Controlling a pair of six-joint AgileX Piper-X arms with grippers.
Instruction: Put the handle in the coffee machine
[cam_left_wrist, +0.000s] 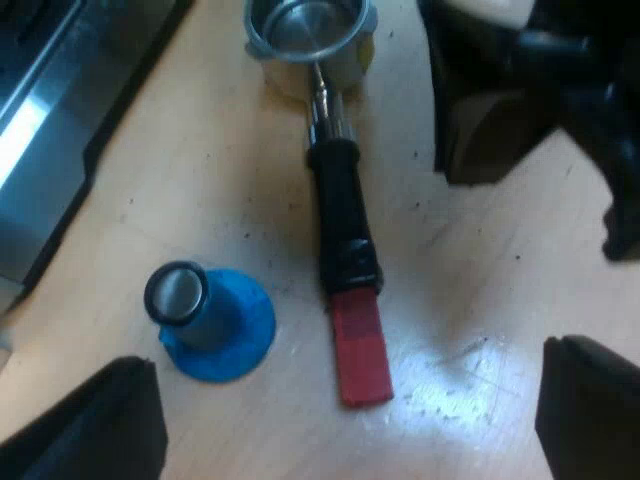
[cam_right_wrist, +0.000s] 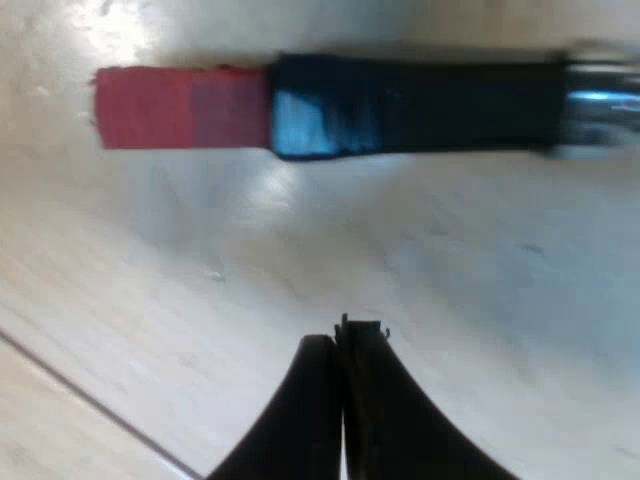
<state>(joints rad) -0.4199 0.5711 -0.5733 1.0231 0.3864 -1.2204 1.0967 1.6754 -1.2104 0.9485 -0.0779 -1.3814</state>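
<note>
The holder (cam_left_wrist: 332, 130) should catch and hang on its own when I fit it into the coffee machine, because metal ears (cam_left_wrist: 257, 49) stick out from the basket's rim.
The metal holder (cam_left_wrist: 310, 35) lies loose on the wooden table, its basket facing up. Its dark handle (cam_left_wrist: 342, 215) ends in a red tip (cam_left_wrist: 360, 345). My left gripper (cam_left_wrist: 350, 390) hangs above that red end, open wide, with a finger on each side of it and nothing held. In the right wrist view the same handle (cam_right_wrist: 420, 105) and red end (cam_right_wrist: 180, 108) lie across the table just beyond my right gripper (cam_right_wrist: 345, 330). That gripper is shut with nothing in it and stands apart from the handle.
A blue tamper (cam_left_wrist: 212, 318) with a metal face lies on the table beside the handle. The espresso machine's dark and steel base (cam_left_wrist: 50, 120) runs along the table edge. My right arm's dark body (cam_left_wrist: 540, 90) hangs near the holder's basket.
</note>
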